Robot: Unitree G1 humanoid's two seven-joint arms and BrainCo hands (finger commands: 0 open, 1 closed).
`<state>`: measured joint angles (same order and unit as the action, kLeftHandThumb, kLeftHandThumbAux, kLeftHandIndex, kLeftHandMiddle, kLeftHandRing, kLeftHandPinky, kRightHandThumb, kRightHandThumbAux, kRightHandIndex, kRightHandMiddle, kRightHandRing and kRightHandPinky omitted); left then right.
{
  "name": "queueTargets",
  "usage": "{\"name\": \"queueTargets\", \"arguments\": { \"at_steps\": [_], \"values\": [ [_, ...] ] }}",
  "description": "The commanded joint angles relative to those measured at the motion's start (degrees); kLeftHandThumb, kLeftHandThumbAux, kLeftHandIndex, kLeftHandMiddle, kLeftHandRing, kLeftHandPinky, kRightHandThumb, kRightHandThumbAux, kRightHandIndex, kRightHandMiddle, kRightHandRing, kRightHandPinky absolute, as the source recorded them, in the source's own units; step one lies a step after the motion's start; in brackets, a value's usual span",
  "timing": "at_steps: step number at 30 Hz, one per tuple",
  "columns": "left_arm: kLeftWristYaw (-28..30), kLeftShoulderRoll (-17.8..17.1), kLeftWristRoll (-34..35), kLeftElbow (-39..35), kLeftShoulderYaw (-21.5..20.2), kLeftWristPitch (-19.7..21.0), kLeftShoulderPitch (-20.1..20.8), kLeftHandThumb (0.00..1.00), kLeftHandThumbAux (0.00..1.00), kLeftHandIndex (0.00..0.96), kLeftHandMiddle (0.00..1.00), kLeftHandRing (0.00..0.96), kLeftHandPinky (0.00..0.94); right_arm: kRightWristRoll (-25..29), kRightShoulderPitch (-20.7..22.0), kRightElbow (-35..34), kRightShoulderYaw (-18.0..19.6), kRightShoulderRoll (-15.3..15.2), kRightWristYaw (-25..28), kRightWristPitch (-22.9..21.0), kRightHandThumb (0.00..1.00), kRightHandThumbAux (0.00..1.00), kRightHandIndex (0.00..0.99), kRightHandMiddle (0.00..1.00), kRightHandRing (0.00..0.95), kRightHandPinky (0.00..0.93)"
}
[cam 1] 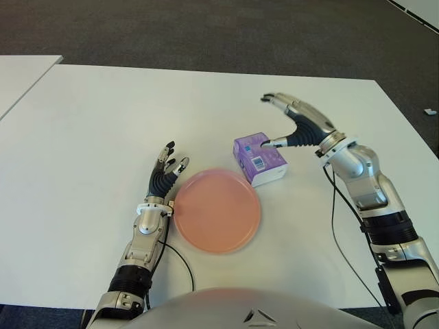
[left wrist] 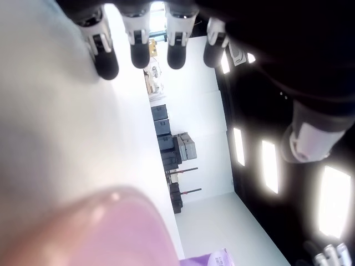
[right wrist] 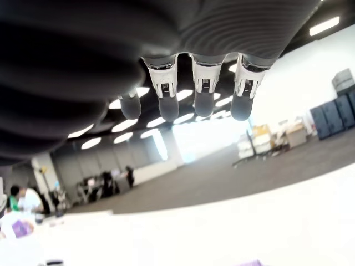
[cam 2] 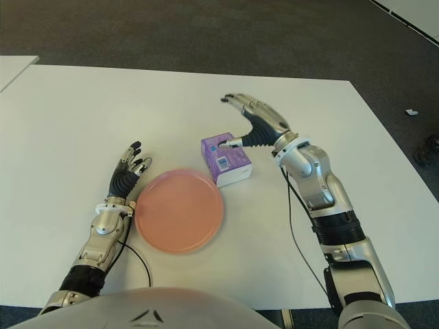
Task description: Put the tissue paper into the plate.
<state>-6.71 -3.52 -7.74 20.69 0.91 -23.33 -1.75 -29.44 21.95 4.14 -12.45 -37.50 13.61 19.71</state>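
The purple tissue pack (cam 1: 259, 160) will squeeze inward and wrinkle when I lift it, because the glossy wrapper has soft, uneven edges (cam 1: 248, 137).
A purple tissue pack (cam 1: 259, 158) lies on the white table (cam 1: 103, 116), just beyond the right rim of the pink plate (cam 1: 217, 210). My right hand (cam 1: 278, 122) hovers at the pack's far right side, fingers spread and extended above it, thumb tip touching or just off the pack's top. It grips nothing. My left hand (cam 1: 167, 170) shows at the plate's left edge, fingers extended and holding nothing. In the left wrist view the plate's rim (left wrist: 111, 221) and a corner of the pack (left wrist: 208, 259) appear.
A second white table's corner (cam 1: 20, 75) sits at the far left. Dark carpet (cam 1: 206, 34) lies beyond the table's far edge. A black cable (cam 1: 336, 226) hangs along my right forearm.
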Motion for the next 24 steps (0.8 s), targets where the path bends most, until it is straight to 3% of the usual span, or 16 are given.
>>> {"name": "queueTargets", "arguments": {
  "at_steps": [1, 9, 13, 24],
  "values": [
    [0.69, 0.29, 0.79, 1.31, -0.17, 1.05, -1.09, 0.0, 0.454, 0.0, 0.0, 0.0, 0.0, -6.15, -0.5, 10.93, -6.93, -3.5, -1.53, 14.58, 0.282, 0.398, 0.0, 0.0, 0.0, 0.0],
    [0.72, 0.02, 0.81, 1.8, 0.0, -0.46, -1.07, 0.0, 0.47, 0.0, 0.0, 0.0, 0.0, -9.23, 2.15, 16.09, -10.09, -5.43, 0.78, 21.54, 0.264, 0.383, 0.0, 0.0, 0.0, 0.0],
    [0.35, 0.04, 0.75, 2.07, -0.16, -0.41, -1.06, 0.0, 0.483, 0.0, 0.0, 0.0, 0.0, -13.79, 4.32, 18.18, -12.98, -6.68, 3.35, 22.29, 0.285, 0.385, 0.0, 0.0, 0.0, 0.0],
    [0.66, 0.07, 1.18, 2.2, -0.24, 0.13, -0.83, 0.0, 0.486, 0.0, 0.0, 0.0, 0.0, -17.4, 7.07, 23.64, -15.35, -7.5, 2.15, 22.07, 0.3, 0.368, 0.0, 0.0, 0.0, 0.0]
  ]
}}
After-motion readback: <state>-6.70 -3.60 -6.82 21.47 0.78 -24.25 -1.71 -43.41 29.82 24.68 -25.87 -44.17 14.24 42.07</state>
